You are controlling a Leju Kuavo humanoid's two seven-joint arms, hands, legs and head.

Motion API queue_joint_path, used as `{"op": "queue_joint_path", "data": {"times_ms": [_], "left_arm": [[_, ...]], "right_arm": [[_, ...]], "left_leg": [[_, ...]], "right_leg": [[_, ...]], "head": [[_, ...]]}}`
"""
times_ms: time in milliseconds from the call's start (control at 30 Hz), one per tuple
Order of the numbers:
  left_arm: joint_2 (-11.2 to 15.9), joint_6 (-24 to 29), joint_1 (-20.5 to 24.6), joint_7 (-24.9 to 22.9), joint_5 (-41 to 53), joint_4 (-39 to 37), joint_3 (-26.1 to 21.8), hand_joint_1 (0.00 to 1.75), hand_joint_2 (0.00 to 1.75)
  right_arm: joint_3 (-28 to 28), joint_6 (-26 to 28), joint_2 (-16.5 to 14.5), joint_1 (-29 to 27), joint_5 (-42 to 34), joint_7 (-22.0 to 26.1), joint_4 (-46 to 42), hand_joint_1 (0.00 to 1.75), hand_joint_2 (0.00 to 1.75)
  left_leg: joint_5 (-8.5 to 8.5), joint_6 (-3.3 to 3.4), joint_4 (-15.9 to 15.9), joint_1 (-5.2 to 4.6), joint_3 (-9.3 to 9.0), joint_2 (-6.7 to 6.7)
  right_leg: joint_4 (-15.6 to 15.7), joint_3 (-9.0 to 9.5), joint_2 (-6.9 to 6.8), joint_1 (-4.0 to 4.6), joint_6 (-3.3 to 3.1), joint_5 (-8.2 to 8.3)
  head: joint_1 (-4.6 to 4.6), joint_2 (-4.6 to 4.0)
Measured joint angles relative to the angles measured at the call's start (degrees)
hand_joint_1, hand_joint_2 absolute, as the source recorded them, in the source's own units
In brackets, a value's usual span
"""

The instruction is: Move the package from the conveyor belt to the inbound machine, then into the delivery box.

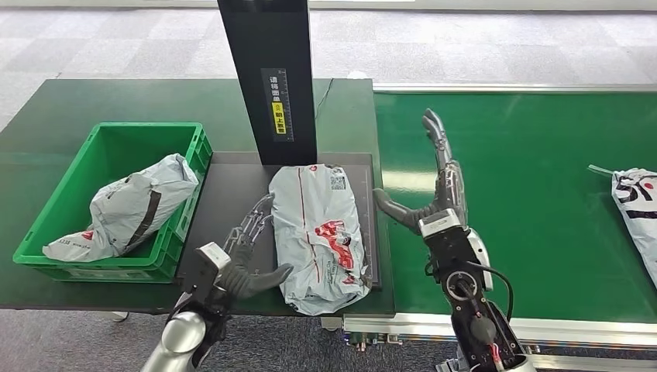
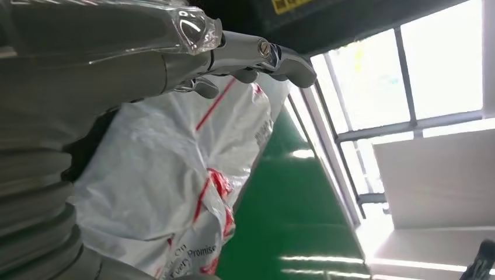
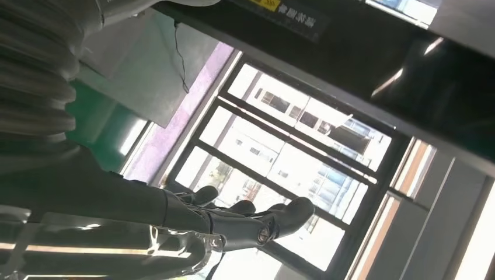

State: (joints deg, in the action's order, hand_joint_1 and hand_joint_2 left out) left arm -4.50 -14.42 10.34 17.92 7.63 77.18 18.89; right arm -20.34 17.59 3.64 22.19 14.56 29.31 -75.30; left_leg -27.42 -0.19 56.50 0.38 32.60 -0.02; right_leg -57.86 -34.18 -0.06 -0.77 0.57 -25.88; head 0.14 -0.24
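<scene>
I expect the grey package with red print (image 1: 318,232) to crumple and bend in its middle when I lift it, because the plastic is loosely wrinkled at the package's near end (image 1: 324,296).
A grey plastic package (image 1: 321,232) with red print lies on the black plate of the inbound machine (image 1: 232,186), under its black post (image 1: 267,77). My left hand (image 1: 248,252) sits open at the package's left edge, fingers along its side and thumb toward its near end; up close the package (image 2: 175,169) lies just beyond the fingers (image 2: 280,58). My right hand (image 1: 434,182) hovers open over the green conveyor belt (image 1: 527,178), just right of the plate, holding nothing. Its fingers (image 3: 262,224) are spread in the right wrist view.
A green delivery box (image 1: 50,232) stands at the left on the dark table and holds another grey package (image 1: 128,205). A further white package (image 1: 639,205) lies on the belt at the right edge. The table's near edge runs just below my left hand.
</scene>
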Motion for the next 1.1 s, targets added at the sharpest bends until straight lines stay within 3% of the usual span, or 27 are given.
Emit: {"op": "queue_joint_path", "data": {"times_ms": [333,700,767,833,933,1100], "left_arm": [[-0.46,3.18,8.12,-11.85,18.02,-5.34,7.6,0.0,1.75],[-0.93,4.57,12.25,-19.23,35.06,-14.65,13.32,0.0,1.75],[-1.26,5.36,12.82,-20.29,38.06,-16.44,14.02,0.68,1.75],[-1.65,5.78,13.22,-20.35,39.49,-17.91,14.39,1.51,1.75],[-2.15,6.53,13.65,-19.81,40.54,-19.34,14.48,1.74,1.75],[-2.7,7.94,14.17,-17.95,41.32,-20.25,14.25,1.75,1.75]], "right_arm": [[8.11,-1.04,-1.6,-3.45,-1.55,0.03,-1.67,0.0,1.75],[10.82,-3.87,-4.06,-5.34,-1.11,-0.64,-1.81,0.0,1.75],[11.25,-4.64,-4.42,-5.76,-0.97,-1.06,-2.03,0.0,1.75],[11.72,-5.3,-4.66,-6.09,-0.82,-1.23,-2.15,0.0,1.75],[12.48,-5.72,-4.94,-6.53,-0.55,-1.34,-2.16,0.0,1.75],[13.78,-6.21,-5.24,-7.58,-0.15,-1.35,-2.26,0.0,1.75]], "left_leg": [[-0.01,0.0,0.01,0.01,0.0,0.02],[-0.01,0.0,0.0,0.0,0.01,0.04],[-0.01,0.0,0.0,0.0,0.01,0.03],[-0.01,0.0,0.0,0.0,0.01,0.03],[-0.01,0.0,0.0,0.0,0.01,0.03],[-0.01,0.0,0.0,0.0,0.0,0.02]], "right_leg": [[0.0,-0.04,0.04,0.01,-0.01,0.02],[0.0,-0.04,0.05,0.0,-0.02,0.02],[0.0,-0.04,0.04,0.0,-0.01,0.02],[0.0,-0.04,0.04,0.0,-0.01,0.02],[0.0,-0.03,0.04,0.0,-0.01,0.02],[0.0,0.0,0.04,0.0,-0.01,0.02]], "head": [[-0.02,0.0],[-0.01,0.0],[-0.01,0.0],[-0.01,0.0],[-0.01,0.0],[-0.01,0.0]]}}
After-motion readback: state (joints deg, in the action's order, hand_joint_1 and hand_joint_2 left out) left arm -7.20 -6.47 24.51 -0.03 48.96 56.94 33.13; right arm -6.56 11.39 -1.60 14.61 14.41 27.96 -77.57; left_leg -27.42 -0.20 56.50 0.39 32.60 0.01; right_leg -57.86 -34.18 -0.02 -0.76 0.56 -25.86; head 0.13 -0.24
